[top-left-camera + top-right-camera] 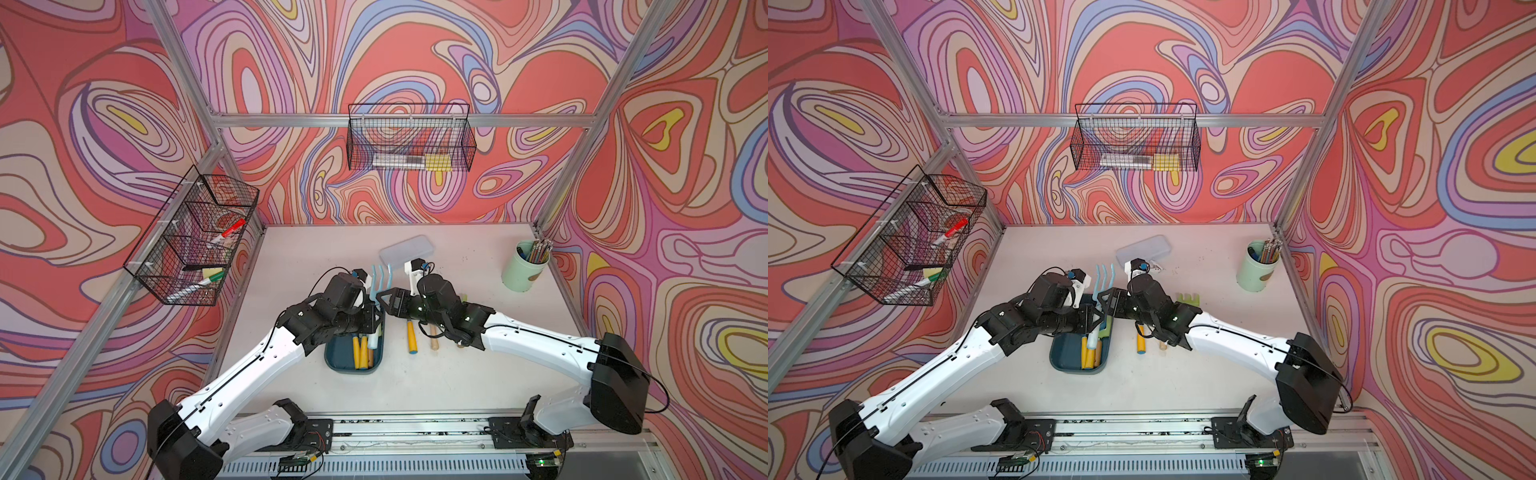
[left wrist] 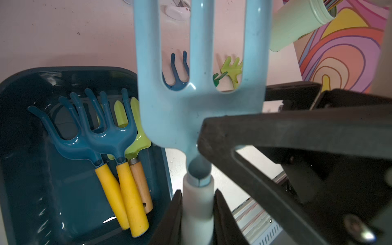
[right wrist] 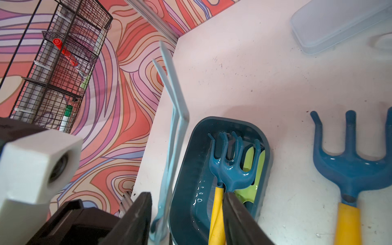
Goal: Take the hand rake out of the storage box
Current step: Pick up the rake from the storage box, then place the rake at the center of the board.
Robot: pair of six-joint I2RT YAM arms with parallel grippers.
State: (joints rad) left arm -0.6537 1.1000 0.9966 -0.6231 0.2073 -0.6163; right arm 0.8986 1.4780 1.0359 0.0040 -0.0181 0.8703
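The light blue hand rake's handle (image 1: 373, 339) is in my left gripper, far from the free space, so next my right gripper grabs the neck (image 2: 198, 165) and puts the rake down there.
A light blue hand rake (image 2: 199, 101) with a white handle is held up above the dark teal storage box (image 2: 63, 71), with my left gripper (image 2: 198, 212) shut on the handle. Both top views show its tines (image 1: 382, 278) (image 1: 1104, 278) pointing away over the box's far end (image 1: 336, 365). My right gripper (image 3: 187, 197) is open, its fingers either side of the rake's neck, seen edge-on (image 3: 176, 118), without pinching it. Two dark blue rakes with yellow handles (image 2: 101, 131) and a green one lie in the box (image 3: 233, 123).
A dark blue rake with a yellow handle (image 3: 350, 169) and a green rake (image 1: 1187, 298) lie on the table right of the box. A pale grey case (image 1: 409, 249) lies behind the grippers. A green pencil cup (image 1: 525, 270) stands far right. Black wire baskets (image 1: 195, 245) (image 1: 409, 141) hang on the walls.
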